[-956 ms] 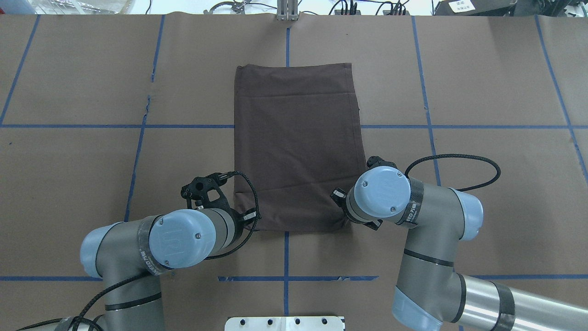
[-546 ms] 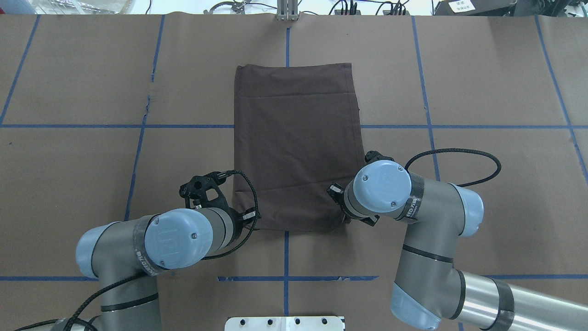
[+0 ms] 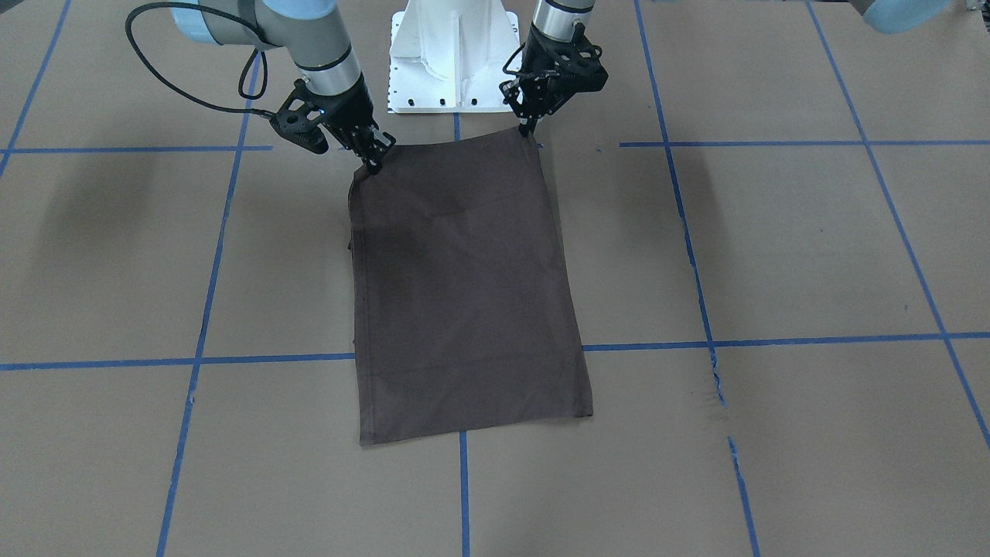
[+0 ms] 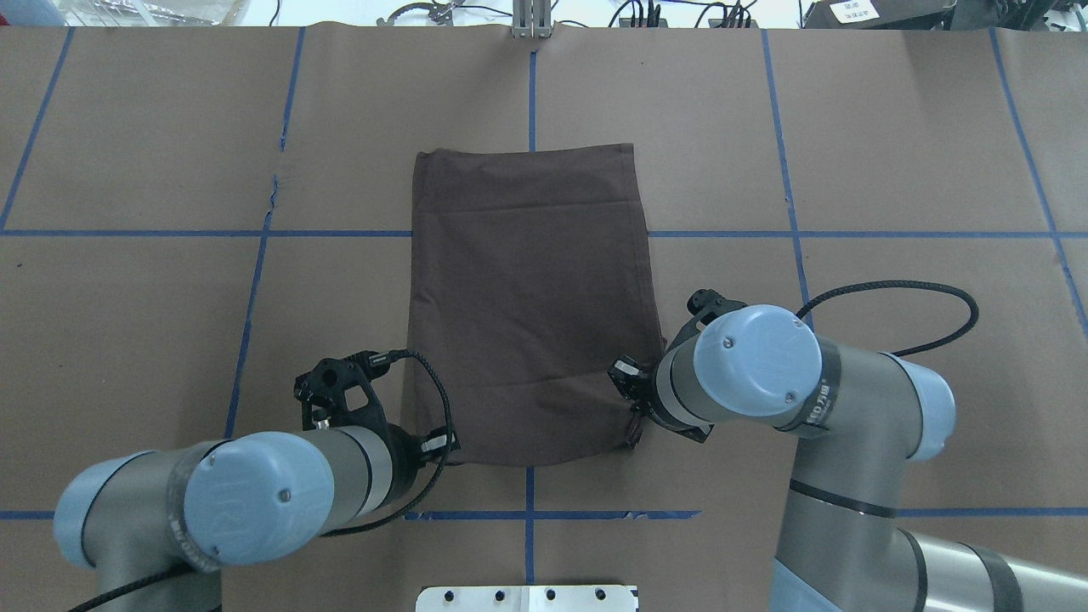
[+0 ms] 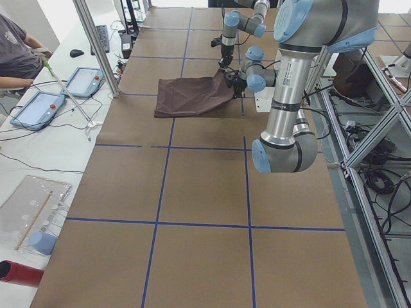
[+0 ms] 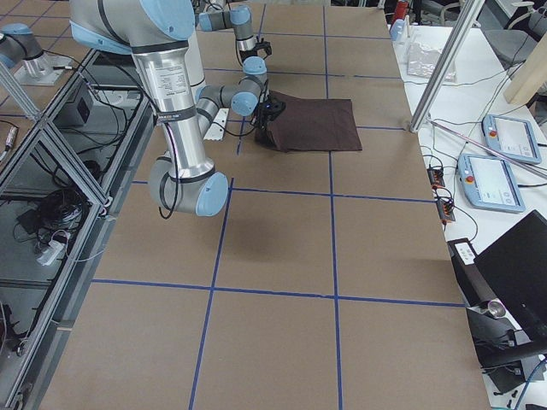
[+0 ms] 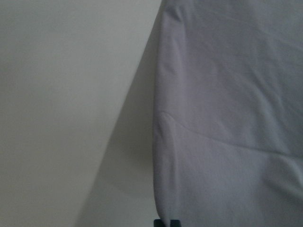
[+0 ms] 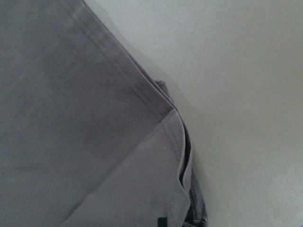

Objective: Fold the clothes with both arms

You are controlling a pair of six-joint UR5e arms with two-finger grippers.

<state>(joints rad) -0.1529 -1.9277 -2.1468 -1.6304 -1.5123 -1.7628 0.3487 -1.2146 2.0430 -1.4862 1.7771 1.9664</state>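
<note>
The robot's grippers are holding the T-shirt's near edge close to the white pedestal base, so they should raise it and bring both corners forward to the T-shirt's far edge.
The dark brown T-shirt (image 4: 527, 314) lies folded into a tall rectangle on the brown paper table, also seen from the front (image 3: 464, 286) and small in both side views (image 5: 192, 96) (image 6: 316, 124). My left gripper (image 3: 528, 128) is shut on the shirt's near corner on my left side, mostly hidden under its wrist (image 4: 446, 455) from overhead. My right gripper (image 3: 373, 164) is shut on the other near corner (image 4: 633, 433). The near edge is raised a little between the two. Both wrist views show only cloth (image 7: 227, 118) (image 8: 71, 118) beside bare table.
The white pedestal base (image 4: 527, 597) stands just behind the shirt's near edge. Blue tape lines (image 4: 531, 76) cross the paper. A person (image 5: 19, 51) sits by tablets (image 5: 45, 106) at a side bench. A laptop (image 6: 513, 273) sits beyond the table's edge.
Both arms have drawn back toward the base, dragging the shirt with them. The shirt has slid nearer to the robot and slightly to its left.
</note>
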